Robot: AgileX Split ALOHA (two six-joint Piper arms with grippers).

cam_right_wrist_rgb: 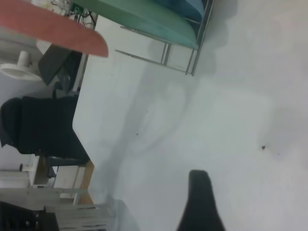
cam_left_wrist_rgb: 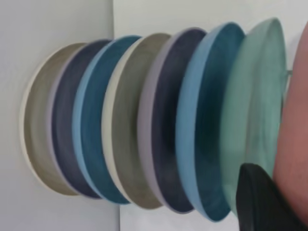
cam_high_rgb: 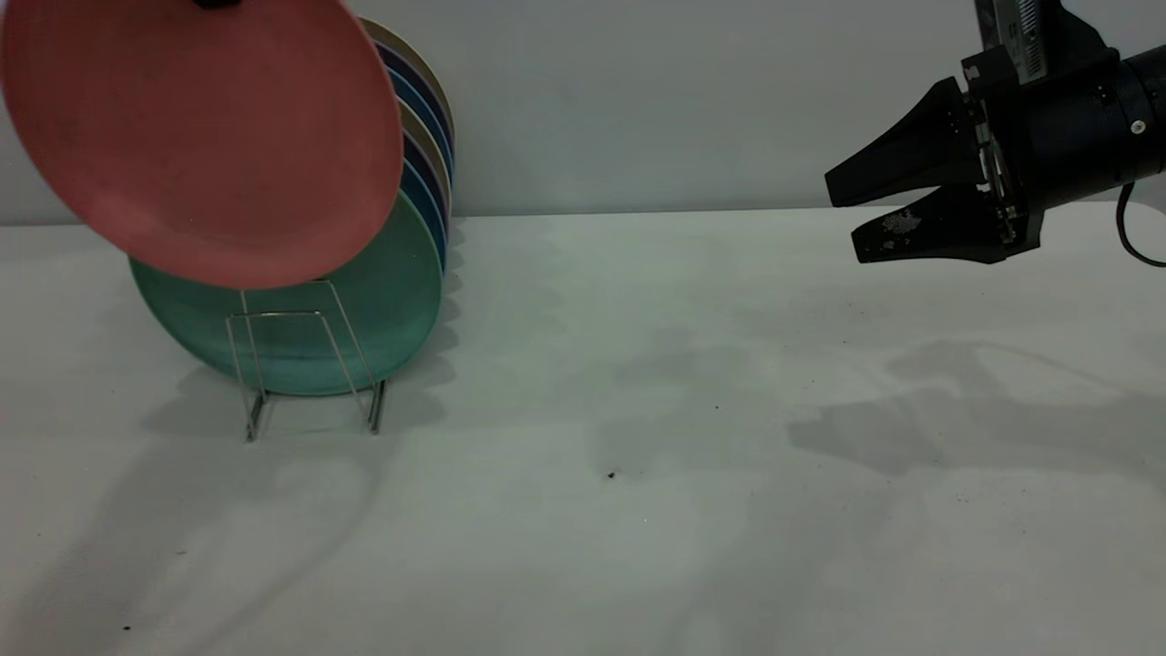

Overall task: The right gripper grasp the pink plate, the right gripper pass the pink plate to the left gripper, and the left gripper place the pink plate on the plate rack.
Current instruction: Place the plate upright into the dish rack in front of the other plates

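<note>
The robot's left gripper goes on lowering the pink plate until it is seated, as the pink plate hangs parallel to the mint-green plate over the free front slot.
The pink plate hangs tilted at the upper left, over and in front of the mint-green plate. Its lower edge is just above the front loop of the plate rack. Only a black bit of my left gripper shows at the plate's top edge. In the left wrist view one black finger presses on the pink plate, so the gripper is shut on it. My right gripper is open and empty, high at the far right. Its wrist view shows one finger, the pink plate and the rack.
Behind the green plate several blue, purple and beige plates stand in the rack. A grey wall runs behind the white table. The right wrist view shows the table's edge with a dark chair beyond.
</note>
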